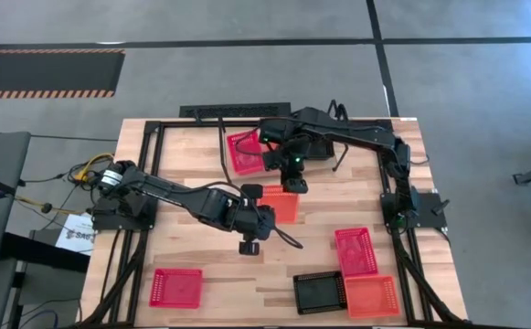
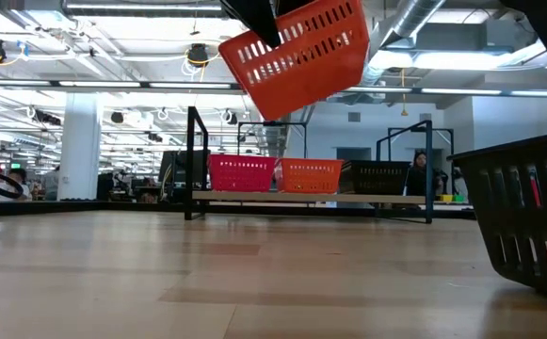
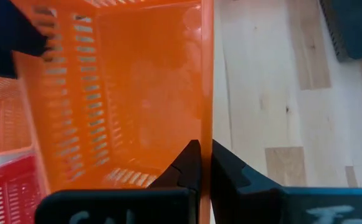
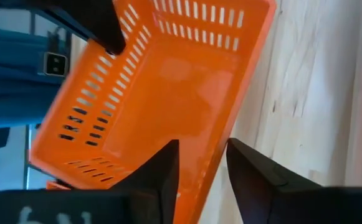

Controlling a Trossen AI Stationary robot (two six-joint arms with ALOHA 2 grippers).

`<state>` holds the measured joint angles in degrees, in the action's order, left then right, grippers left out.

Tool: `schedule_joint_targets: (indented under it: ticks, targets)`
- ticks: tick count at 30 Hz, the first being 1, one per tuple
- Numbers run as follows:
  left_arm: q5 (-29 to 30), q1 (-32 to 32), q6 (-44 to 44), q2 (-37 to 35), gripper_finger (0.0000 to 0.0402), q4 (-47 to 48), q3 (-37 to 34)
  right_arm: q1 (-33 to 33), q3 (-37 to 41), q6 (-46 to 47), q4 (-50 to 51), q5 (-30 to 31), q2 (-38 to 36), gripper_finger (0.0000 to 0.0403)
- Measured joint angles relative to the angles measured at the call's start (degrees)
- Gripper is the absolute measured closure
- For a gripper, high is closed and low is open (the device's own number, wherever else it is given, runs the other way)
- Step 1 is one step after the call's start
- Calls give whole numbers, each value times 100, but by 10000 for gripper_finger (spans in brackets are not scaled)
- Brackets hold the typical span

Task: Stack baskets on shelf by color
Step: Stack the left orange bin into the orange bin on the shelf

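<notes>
The held orange basket's sloping sides (image 4: 101, 93) widen out from a smaller bottom. I expect this basket to nest inside the shelf's orange basket when I lower it.
An orange basket (image 2: 301, 52) hangs tilted in the air over the middle of the table, also seen as the orange basket (image 1: 281, 203) from above. My left gripper (image 3: 205, 163) is shut on one of its walls. My right gripper (image 4: 200, 160) is open, with one finger inside the basket and one outside its opposite wall (image 4: 227, 140); whether either finger touches, I cannot tell. The shelf (image 2: 311, 197) stands at the far edge and carries a red basket (image 2: 243, 172), an orange one (image 2: 311, 175) and a black one (image 2: 377, 176). My left gripper pinches a side wall of the orange basket at its rim (image 3: 207, 127), one finger inside the basket and one outside. The fingers slant down from the table's left. The basket is lifted clear of the table and hangs tilted.
Loose baskets lie on the near half of the table: a red one (image 1: 175, 288) at the left, a red one (image 1: 356, 249), a black one (image 1: 318, 292) and an orange-red one (image 1: 372, 297) at the right. In the low view the black basket (image 2: 527, 217) is close by.
</notes>
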<state>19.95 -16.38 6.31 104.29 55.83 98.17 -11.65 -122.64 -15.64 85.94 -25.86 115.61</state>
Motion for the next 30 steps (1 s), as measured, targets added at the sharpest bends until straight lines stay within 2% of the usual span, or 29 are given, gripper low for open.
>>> schedule_joint_targets:
  ticks: [4,8,11,15,17,20,25,30]
  targets:
    - [75,4,42,0,401,-7,0,85,433,-92,31,210,2,248]
    - [203,-29,59,0,401,-10,0,133,895,-75,15,374,3,269]
    - [192,-35,77,0,401,-13,0,157,1068,63,-5,483,5,305]
    - [135,-11,259,0,400,-51,0,154,1068,46,-196,563,-1,384]
    - [141,-3,346,0,392,-80,2,139,1068,29,-303,652,-17,390]
    - [96,17,394,0,365,-21,124,154,1066,4,-287,927,-43,396]
    - [156,-6,435,0,298,115,584,154,1074,-119,-389,1086,-20,400]
    - [175,44,848,-4,246,1395,1063,88,1072,-159,-474,1137,-13,401]
